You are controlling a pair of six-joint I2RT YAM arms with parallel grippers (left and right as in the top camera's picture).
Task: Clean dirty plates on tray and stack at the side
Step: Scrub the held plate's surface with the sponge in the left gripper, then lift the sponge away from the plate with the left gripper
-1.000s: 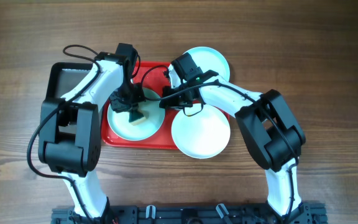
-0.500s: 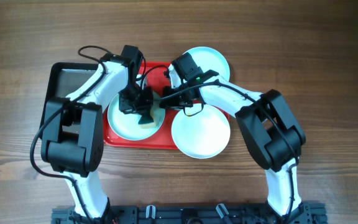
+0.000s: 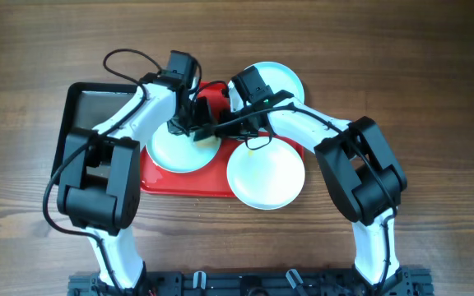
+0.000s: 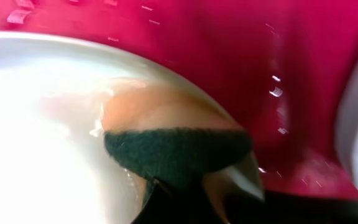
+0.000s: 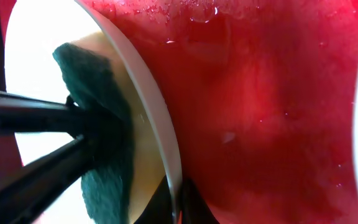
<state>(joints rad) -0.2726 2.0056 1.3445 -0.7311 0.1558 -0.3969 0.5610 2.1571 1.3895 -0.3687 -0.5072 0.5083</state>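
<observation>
The sponge is at the plate's rim (image 3: pixel 216 141) against my right gripper. Next, I wipe back across the plate (image 3: pixel 166 152) toward the black tray with my left gripper.
One plate (image 3: pixel 171 150) lies on the left part of the red tray (image 3: pixel 189 182). My left gripper (image 3: pixel 196 130) is shut on a yellow sponge with a green scouring face (image 4: pixel 178 154) and presses it on the plate's (image 4: pixel 36 143) far right edge. My right gripper (image 3: pixel 219 131) is shut on that plate's rim (image 5: pixel 149 109); its fingertips (image 5: pixel 176 204) pinch the rim beside the sponge (image 5: pixel 98 124). A second plate (image 3: pixel 276 80) lies at the tray's back right. A third plate (image 3: pixel 266 175) lies at the tray's front right, over its edge.
A black tray (image 3: pixel 85 111) lies left of the red tray, partly under my left arm. Water drops sit on the red tray floor (image 5: pixel 260 112). Both arms cross over the tray's middle. Wooden table (image 3: pixel 434 99) lies all around.
My left gripper has moved the sponge from the plate's front middle back and right to its far right edge, next to the right gripper. The right gripper has kept its hold.
</observation>
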